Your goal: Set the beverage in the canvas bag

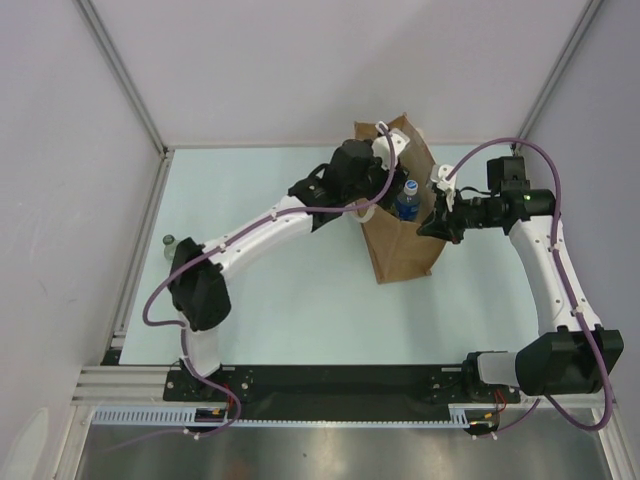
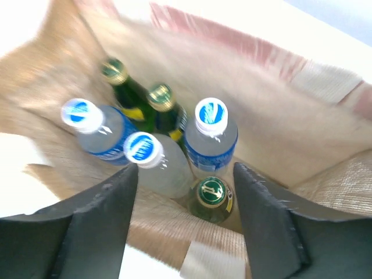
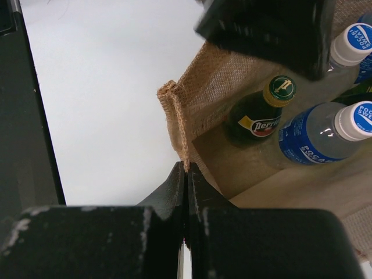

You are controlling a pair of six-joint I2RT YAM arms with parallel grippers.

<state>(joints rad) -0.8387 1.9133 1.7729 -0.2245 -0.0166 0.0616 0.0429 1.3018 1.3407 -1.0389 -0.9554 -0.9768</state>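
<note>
The small clear bottle (image 1: 170,247) at the table's left edge is out of my right gripper's reach, so my left gripper should bring it beside the bag (image 1: 325,240) and pass it to my right one.
The tan canvas bag (image 1: 402,250) stands upright at the back middle of the table with its mouth open. Several bottles stand inside it: clear water bottles (image 2: 212,136) with blue-and-white caps and green glass bottles (image 2: 212,197) with green or gold caps. My left gripper (image 1: 385,188) hangs open and empty over the bag's mouth (image 2: 185,171), with a green-capped bottle below, between its fingers and apart from them. My right gripper (image 1: 432,222) is shut on the bag's rim seam (image 3: 177,116), holding the right side. A Perrier bottle (image 3: 261,113) stands just inside that rim.
A clear bottle (image 1: 170,243) stands alone at the table's far left edge, by the metal frame rail (image 1: 135,260). The bag's white loop handle (image 1: 395,142) sticks out at its left side. White walls close in the back and both sides.
</note>
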